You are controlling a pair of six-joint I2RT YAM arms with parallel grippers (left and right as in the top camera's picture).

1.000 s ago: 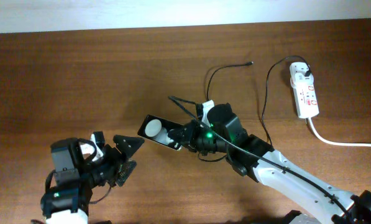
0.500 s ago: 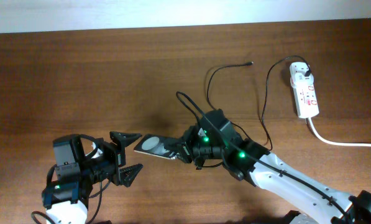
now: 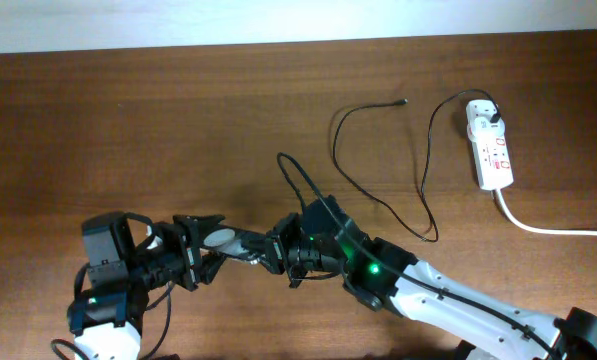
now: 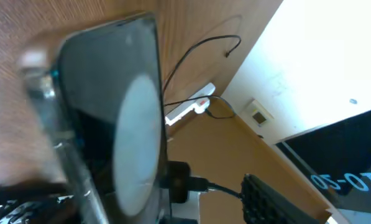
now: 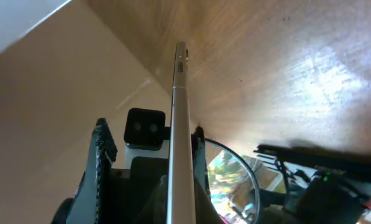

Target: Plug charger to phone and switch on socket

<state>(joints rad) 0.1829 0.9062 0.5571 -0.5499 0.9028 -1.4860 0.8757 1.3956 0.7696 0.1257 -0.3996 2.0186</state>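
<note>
My left gripper should grab the phone's other end [image 3: 219, 238], since my right gripper is closed on the black phone [image 3: 244, 244]. Then my right gripper can reach for the cable.
The black phone [image 3: 221, 239], with a round white light spot on its screen, is held off the table. My right gripper [image 3: 270, 250] is shut on its right end. In the right wrist view the phone [image 5: 180, 112] shows edge-on between my right gripper's [image 5: 176, 186] fingers. My left gripper [image 3: 200, 248] is open, with the phone's left end between its spread fingers. The phone [image 4: 110, 106] takes up the left part of the left wrist view. The charger's black cable [image 3: 378, 195] lies looped on the table, its connector tip [image 3: 404, 101] free at the back. Its plug head [image 3: 489, 117] sits in the white socket [image 3: 492, 150].
The socket's thick white cord [image 3: 553, 230] runs off to the right edge. A thin black loop [image 3: 300, 175] belonging to my right arm rises behind the right gripper. The far edge of the brown table [image 3: 128, 110] meets a white wall.
My right gripper has carried the phone leftward, toward my left gripper. My left gripper has turned to face it, and the phone's left end now sits between its fingers.
</note>
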